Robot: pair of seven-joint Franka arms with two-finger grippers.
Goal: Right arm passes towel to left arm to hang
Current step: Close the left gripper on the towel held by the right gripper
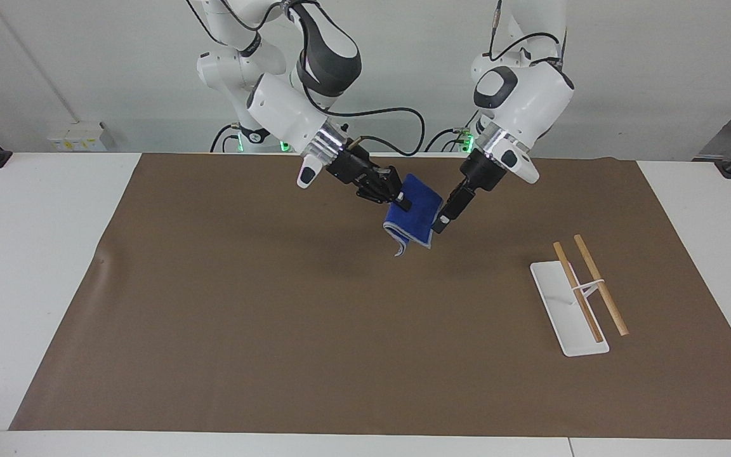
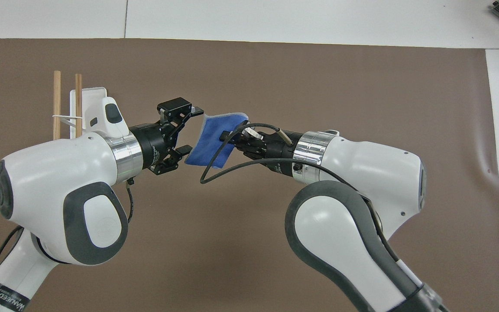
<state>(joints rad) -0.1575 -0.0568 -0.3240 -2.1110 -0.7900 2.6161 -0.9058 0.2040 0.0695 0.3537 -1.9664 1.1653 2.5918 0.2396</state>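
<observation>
The blue towel [image 2: 214, 139] will hang across both wooden rods when I lay it over them, because it is wider than the gap [image 2: 68, 104] between them.
The blue towel [image 1: 414, 212] [image 2: 213, 142] hangs folded in the air over the middle of the brown mat, its pale edge trim drooping below. My right gripper [image 1: 401, 204] [image 2: 225, 135] is shut on the towel, pinching it near its upper edge. My left gripper [image 1: 441, 221] [image 2: 189, 130] is open and level with the towel, its two fingers reaching the towel's free edge, one on each face; I cannot tell whether they touch it.
A white tray-based rack [image 1: 568, 311] [image 2: 91, 97] with two wooden rods [image 1: 600, 284] stands on the mat toward the left arm's end of the table. The brown mat [image 1: 276, 330] covers most of the white table.
</observation>
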